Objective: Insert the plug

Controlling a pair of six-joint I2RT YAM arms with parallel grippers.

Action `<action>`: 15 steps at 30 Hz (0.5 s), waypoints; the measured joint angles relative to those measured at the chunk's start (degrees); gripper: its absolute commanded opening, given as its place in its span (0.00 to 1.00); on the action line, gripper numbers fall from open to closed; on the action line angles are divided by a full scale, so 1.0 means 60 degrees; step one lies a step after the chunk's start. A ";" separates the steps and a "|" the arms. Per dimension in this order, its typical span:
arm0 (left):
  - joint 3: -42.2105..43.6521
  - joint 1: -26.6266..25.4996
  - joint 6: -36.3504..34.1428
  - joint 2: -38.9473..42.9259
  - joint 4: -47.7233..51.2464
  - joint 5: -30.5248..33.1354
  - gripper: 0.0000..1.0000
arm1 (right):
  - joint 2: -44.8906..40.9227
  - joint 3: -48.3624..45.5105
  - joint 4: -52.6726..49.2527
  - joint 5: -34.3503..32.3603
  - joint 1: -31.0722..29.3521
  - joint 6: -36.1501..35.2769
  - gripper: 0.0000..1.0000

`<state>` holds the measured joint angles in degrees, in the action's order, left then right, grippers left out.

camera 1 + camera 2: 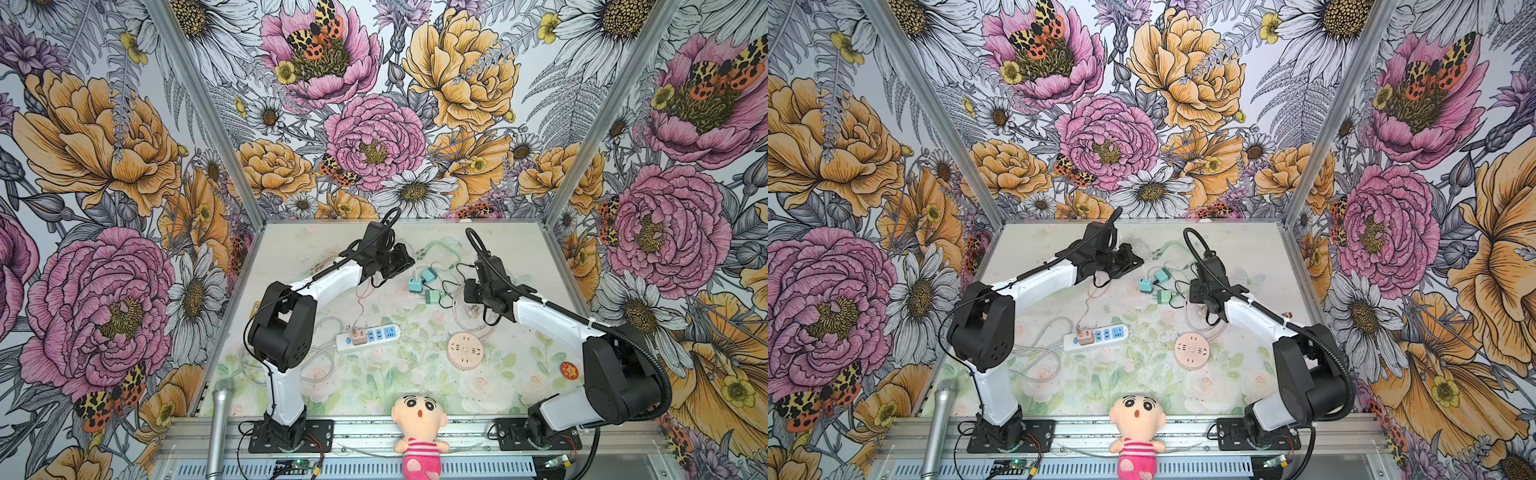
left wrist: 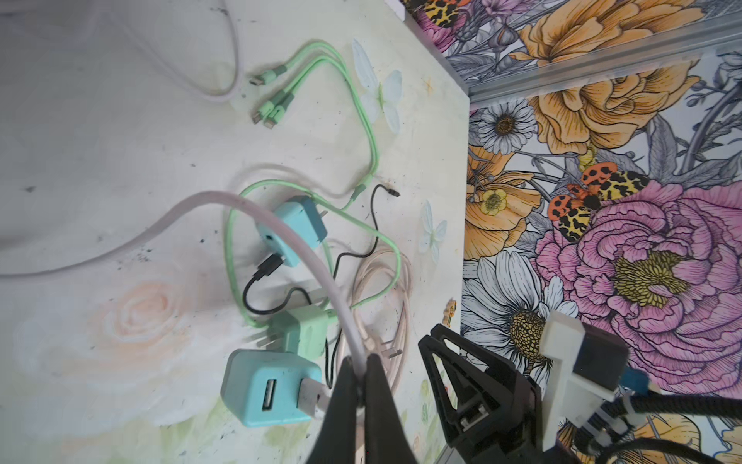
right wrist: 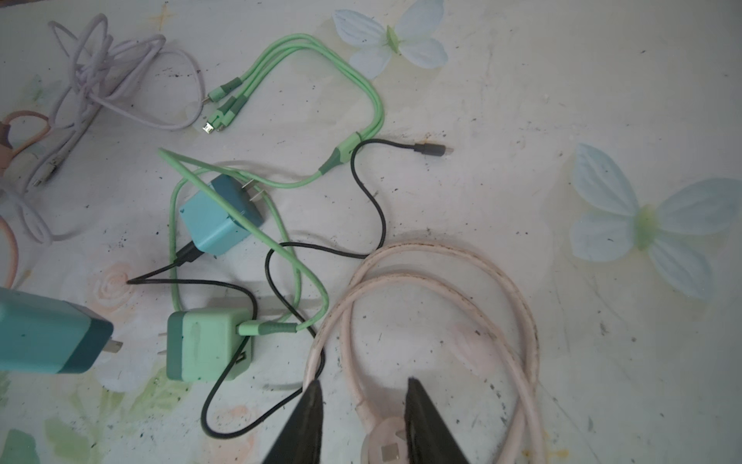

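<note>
The light blue charger [image 1: 415, 284] is hanging clear of the green charger. My left gripper should go on toward the white power strip before it lets go of the light blue charger in open space [image 1: 396, 306].
In the left wrist view my left gripper [image 2: 361, 363] is shut on a pale cable [image 2: 281, 229]. That cable's white USB plug [image 2: 311, 395] sits in the port of a light blue charger [image 2: 261, 389] hanging in the air. My right gripper [image 3: 363, 381] is open and points down, its fingers standing either side of a round pink plug [image 3: 383, 444] with a pink cable [image 3: 518, 305]. In both top views the two grippers [image 1: 409, 262] [image 1: 1200, 293] hang over the tangle of chargers at the back of the table.
A second blue charger [image 3: 219, 217] and a green charger [image 3: 204, 345] lie among green and black cables. A white power strip [image 1: 368, 337] with a pink adapter in it and a round pink socket [image 1: 464, 350] sit mid-table. A doll [image 1: 419, 428] and a microphone [image 1: 218, 419] are at the front edge.
</note>
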<state>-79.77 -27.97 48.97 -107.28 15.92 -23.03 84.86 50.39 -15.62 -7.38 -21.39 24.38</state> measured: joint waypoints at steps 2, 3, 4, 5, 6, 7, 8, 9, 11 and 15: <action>0.0255 0.0117 -0.0117 0.0073 0.0160 -0.0007 0.03 | 0.0000 0.0000 0.0000 0.0025 -0.0142 -0.0004 0.36; 0.0342 0.0164 -0.0175 0.0084 0.0240 -0.0033 0.03 | 0.0004 0.0000 0.0000 0.0029 -0.0200 0.0000 0.36; 0.0423 0.0215 -0.0240 0.0084 0.0321 -0.0069 0.03 | 0.0004 0.0000 0.0000 0.0029 -0.0259 0.0000 0.36; 0.0477 0.0259 -0.0288 0.0084 0.0419 -0.0106 0.04 | 0.0004 0.0004 0.0000 0.0029 -0.0306 0.0004 0.36; 0.0503 0.0288 -0.0350 0.0084 0.0521 -0.0127 0.04 | 0.0015 0.0004 0.0000 0.0033 -0.0346 0.0007 0.36; 0.0503 0.0317 -0.0423 0.0084 0.0594 -0.0142 0.04 | 0.0036 0.0004 0.0004 0.0033 -0.0390 0.0011 0.36; 0.0503 0.0331 -0.0484 0.0084 0.0641 -0.0142 0.05 | 0.0066 0.0004 0.0000 0.0058 -0.0433 0.0033 0.36; 0.0503 0.0339 -0.0517 0.0080 0.0688 -0.0142 0.05 | 0.0095 0.0004 0.0000 0.0066 -0.0452 0.0047 0.36; 0.0492 0.0386 -0.0608 0.0029 0.0801 -0.0138 0.07 | 0.0200 0.0015 0.0000 0.0113 -0.0525 0.0131 0.36; 0.0324 0.0423 -0.0743 -0.0401 0.0896 -0.0091 0.09 | 0.0433 0.0051 0.0000 0.0215 -0.0721 0.0295 0.36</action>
<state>-77.82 -25.43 44.51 -109.69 21.30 -23.57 87.46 50.70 -15.62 -6.09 -25.71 26.15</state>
